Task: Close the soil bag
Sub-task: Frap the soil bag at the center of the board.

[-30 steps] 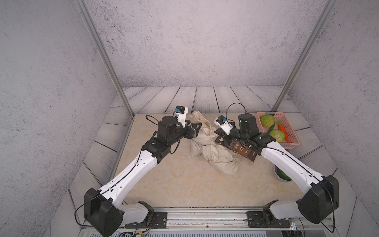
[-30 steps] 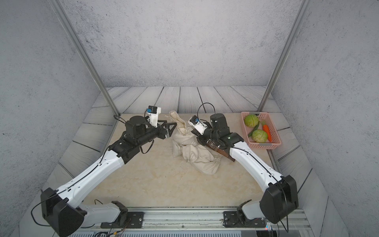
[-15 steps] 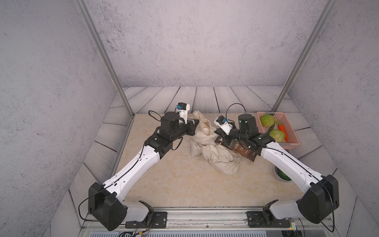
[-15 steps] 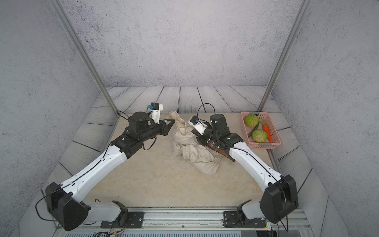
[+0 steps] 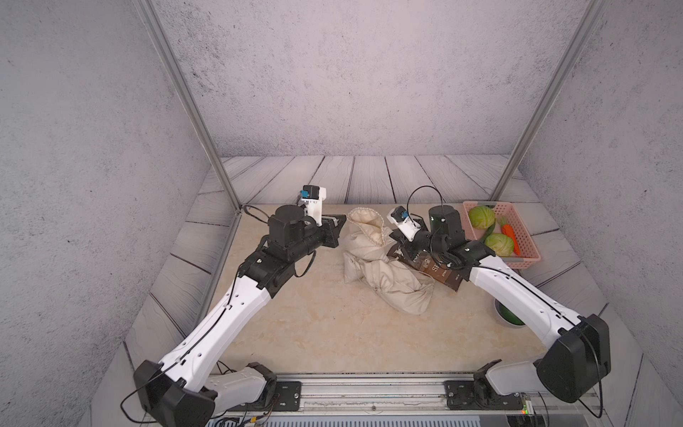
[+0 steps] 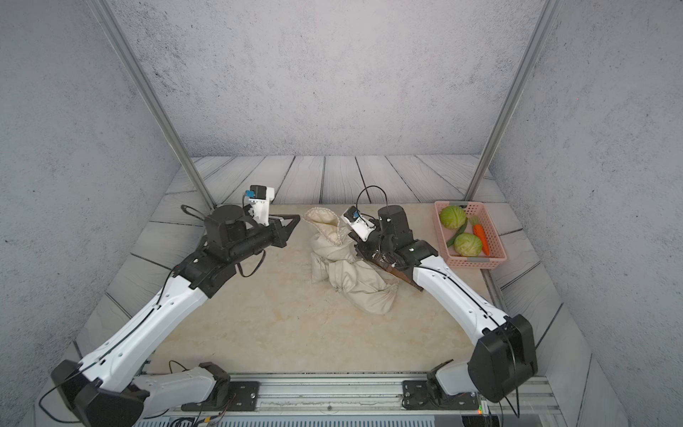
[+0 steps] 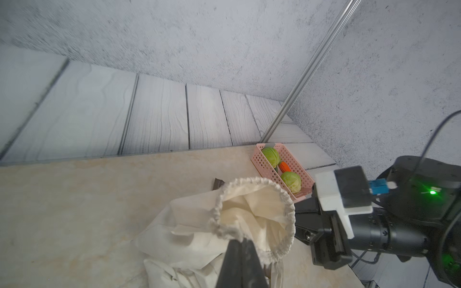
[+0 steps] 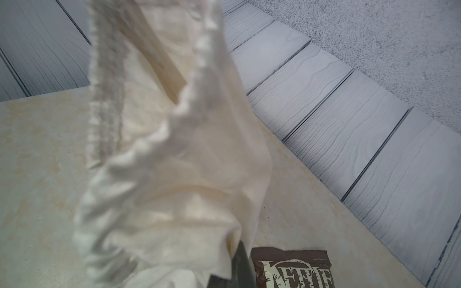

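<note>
My right gripper should move to the bag's rim (image 5: 351, 219) by my left gripper, and my left gripper should pull the cord up, because the soil bag's opening (image 5: 367, 220) is wide open between my grippers.
The soil bag (image 5: 384, 273) is a cream cloth drawstring sack lying crumpled mid-table, its neck raised and its round mouth (image 7: 254, 212) gaping. My right gripper (image 5: 393, 251) is shut on the cloth of the neck on the bag's right side; in the right wrist view the fabric (image 8: 174, 149) drapes over the dark fingertips (image 8: 240, 259). My left gripper (image 5: 342, 222) is shut, hovering at the mouth's left rim. Its tip (image 7: 240, 241) meets the frayed rim in the left wrist view. Whether it pinches a cord I cannot tell.
A brown printed packet (image 5: 439, 271) lies under my right wrist beside the bag. A pink basket (image 5: 525, 260) with two cabbages and a carrot stands at the back right. A green bowl (image 5: 508, 314) sits partly under the right arm.
My left gripper went from open beside the bag's mouth to shut, then drew back a little to the left. The right arm stayed put, but the bag's mouth was drawn wider open.
</note>
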Tool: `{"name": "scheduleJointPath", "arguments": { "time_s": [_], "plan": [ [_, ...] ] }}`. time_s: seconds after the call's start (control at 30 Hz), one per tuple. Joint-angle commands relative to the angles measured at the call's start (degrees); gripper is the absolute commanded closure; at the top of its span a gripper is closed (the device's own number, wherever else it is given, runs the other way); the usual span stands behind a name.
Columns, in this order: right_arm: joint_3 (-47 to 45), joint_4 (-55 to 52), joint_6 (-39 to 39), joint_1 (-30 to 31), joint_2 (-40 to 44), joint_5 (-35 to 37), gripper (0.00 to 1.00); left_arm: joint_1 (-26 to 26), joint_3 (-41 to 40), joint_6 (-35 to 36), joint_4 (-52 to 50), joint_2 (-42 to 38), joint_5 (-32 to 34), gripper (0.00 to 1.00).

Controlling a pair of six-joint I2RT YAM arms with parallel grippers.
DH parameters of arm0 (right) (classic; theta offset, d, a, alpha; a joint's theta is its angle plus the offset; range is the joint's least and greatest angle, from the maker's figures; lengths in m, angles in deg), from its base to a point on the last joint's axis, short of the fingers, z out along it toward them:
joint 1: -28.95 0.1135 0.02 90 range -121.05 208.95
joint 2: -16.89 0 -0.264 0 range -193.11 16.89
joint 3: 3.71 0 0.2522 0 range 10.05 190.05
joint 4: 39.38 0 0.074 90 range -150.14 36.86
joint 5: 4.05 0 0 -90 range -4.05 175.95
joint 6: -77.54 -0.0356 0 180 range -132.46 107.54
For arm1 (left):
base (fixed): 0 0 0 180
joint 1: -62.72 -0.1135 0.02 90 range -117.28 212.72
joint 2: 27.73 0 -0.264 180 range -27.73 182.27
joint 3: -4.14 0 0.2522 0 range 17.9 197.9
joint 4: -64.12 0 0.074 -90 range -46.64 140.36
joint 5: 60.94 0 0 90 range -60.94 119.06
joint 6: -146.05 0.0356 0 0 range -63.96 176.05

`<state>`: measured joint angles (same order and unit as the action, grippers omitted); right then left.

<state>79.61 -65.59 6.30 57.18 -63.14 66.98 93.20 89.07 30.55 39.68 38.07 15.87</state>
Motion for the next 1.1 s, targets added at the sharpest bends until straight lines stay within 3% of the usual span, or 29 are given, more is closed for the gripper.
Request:
{"name": "scheduleJointPath", "arguments": {
  "time_s": [0.0, 0.17, 0.3, 0.57, 0.7, 0.9, 1.07],
  "plan": [
    [2.0, 2.5, -2.3, 0.3, -1.2, -1.3, 1.0, -0.6, 6.2, 3.6, -4.2, -3.9, 2.4, 1.0],
    [8.3, 5.7, -7.3, 1.6, -3.8, -6.3, 1.0, -1.1, 15.8, 7.6, -12.2, -6.2, 5.9, 1.0],
    [11.1, 8.1, -10.9, 4.0, -5.3, -9.4, 1.0, -1.1, 18.9, 9.0, -16.2, -6.5, 5.7, 1.0],
    [4.9, 13.3, -17.3, 6.9, -9.1, -10.7, 0.95, -1.1, 10.6, 6.6, -15.1, -7.3, 2.8, 1.0],
    [3.2, 11.0, -17.1, 6.8, -8.0, -5.6, 0.9, -1.1, 8.8, 4.3, -12.5, -5.3, -2.1, 1.0],
    [3.5, 7.6, -13.8, 7.0, -0.9, -4.7, 0.46, -1.0, 10.5, 3.0, -10.7, -5.0, -4.4, 1.0],
    [4.1, 10.9, -16.2, 9.0, 3.6, -6.5, 0.34, -0.9, 10.6, 1.4, -9.2, -4.8, -6.5, 1.0]
  ]
}}
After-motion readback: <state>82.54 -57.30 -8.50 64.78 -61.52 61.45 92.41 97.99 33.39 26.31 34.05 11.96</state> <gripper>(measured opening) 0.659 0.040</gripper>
